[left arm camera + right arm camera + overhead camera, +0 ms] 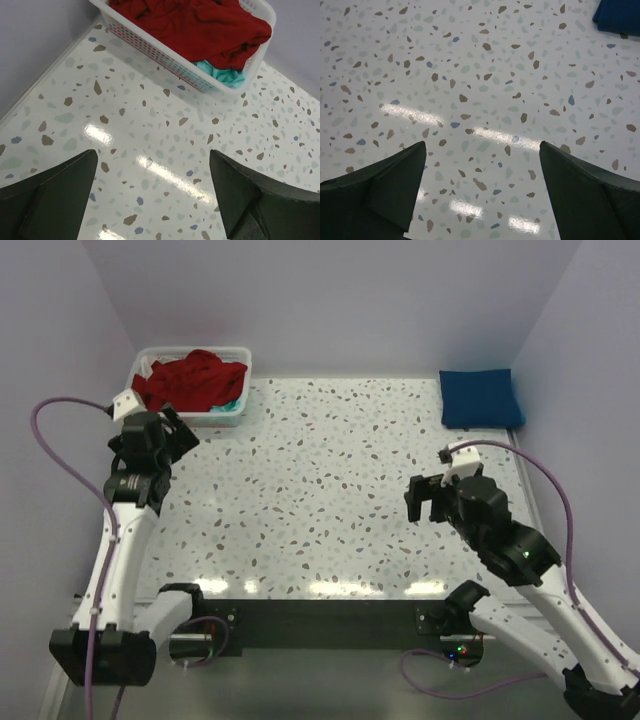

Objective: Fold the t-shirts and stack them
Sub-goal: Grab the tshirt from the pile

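The deep red t-shirt [200,378] is on top of the teal t-shirt, so my left gripper should keep reaching into the basket until its open fingers close on red cloth [152,386].
The deep red t-shirt [190,380] lies crumpled in the white mesh basket [243,357] at the back left, with the teal t-shirt [232,404] peeking out under it. Both show in the left wrist view, red [200,25] over teal [223,76]. The royal blue t-shirt [480,398] lies folded at the back right; its corner shows in the right wrist view [620,15]. My left gripper [180,436] is open and empty just in front of the basket [165,61]. My right gripper [425,498] is open and empty over bare table at the right.
The speckled terrazzo tabletop [320,490] lies between the arms. Lilac walls close in the back and both sides. A purple cable loops off each arm, the left one [60,455] out towards the left wall.
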Robot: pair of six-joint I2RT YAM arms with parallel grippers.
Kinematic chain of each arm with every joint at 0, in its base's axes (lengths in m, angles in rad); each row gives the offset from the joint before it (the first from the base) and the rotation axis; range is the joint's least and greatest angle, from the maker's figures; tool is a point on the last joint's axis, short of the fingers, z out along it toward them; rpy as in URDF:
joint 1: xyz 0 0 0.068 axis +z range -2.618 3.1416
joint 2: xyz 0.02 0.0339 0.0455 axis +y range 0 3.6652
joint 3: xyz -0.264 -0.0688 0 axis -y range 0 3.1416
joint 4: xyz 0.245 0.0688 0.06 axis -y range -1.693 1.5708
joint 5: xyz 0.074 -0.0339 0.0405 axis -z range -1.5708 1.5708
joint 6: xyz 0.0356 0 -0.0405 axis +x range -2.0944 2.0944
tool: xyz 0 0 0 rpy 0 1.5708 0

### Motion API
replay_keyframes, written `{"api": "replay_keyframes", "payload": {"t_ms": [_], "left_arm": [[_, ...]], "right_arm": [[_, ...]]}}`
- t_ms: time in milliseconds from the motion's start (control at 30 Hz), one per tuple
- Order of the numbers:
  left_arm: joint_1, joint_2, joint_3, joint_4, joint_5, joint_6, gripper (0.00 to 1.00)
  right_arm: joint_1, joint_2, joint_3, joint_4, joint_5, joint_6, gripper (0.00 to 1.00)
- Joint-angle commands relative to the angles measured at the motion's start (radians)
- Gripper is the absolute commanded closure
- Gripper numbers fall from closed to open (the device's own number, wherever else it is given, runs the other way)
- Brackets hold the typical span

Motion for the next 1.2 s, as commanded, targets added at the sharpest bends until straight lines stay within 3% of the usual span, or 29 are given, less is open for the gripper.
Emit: {"api": "replay_keyframes", "payload": {"t_ms": [0, 233, 467, 833, 1167], "left_arm": [[0.003, 0.157, 0.104, 0.168, 0.026, -0.001, 0.02], [0.093, 0.524, 0.288, 0.366, 0.100, -0.003, 0.05], [0.159, 0.866, 0.560, 0.429, 0.113, -0.027, 0.06], [0.215, 1.162, 0.786, 0.448, 0.058, -0.050, 0.17], [0.247, 1.334, 0.915, 0.434, 0.119, -0.072, 0.27]], "right_arm": [[0.006, 0.089, 0.021, 0.047, -0.013, 0.023, 0.02], [0.006, 0.232, 0.049, 0.057, -0.050, 0.072, 0.02], [0.006, 0.376, 0.108, 0.059, -0.054, 0.101, 0.02], [0.004, 0.525, 0.197, 0.024, -0.065, 0.124, 0.02], [0.006, 0.586, 0.211, -0.011, -0.080, 0.152, 0.02]]}}
